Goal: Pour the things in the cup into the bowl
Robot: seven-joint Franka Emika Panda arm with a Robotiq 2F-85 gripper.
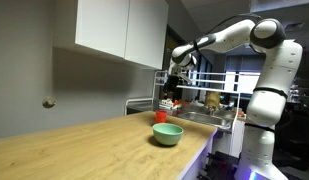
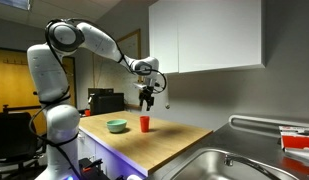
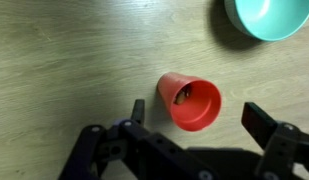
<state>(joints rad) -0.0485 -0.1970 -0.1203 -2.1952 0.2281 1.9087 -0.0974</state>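
My gripper is facing small dark pieces point(image 3: 182, 95) that lie loose deep inside the red cup point(image 1: 161, 117), so when I pour, they will slide out over the cup's rim and leave it empty.
The small red cup point(image 3: 190, 101) stands upright on the wooden countertop, with something small and dark inside it. It also shows in both exterior views point(image 1: 162, 116) point(image 2: 145, 123). The pale mint-green bowl point(image 3: 271, 17) sits beside it at the top right of the wrist view, and shows in both exterior views point(image 1: 167, 134) point(image 2: 116, 126). My gripper point(image 3: 199, 116) hangs above the cup, open and empty, with one finger on each side of the cup. In an exterior view the gripper point(image 2: 147, 97) is well above the cup.
The wooden countertop point(image 1: 84, 150) ends at a steel sink point(image 2: 234, 165) on one side. White wall cabinets point(image 2: 209, 35) hang above the counter. A dish rack with items point(image 1: 174, 100) stands behind the sink.
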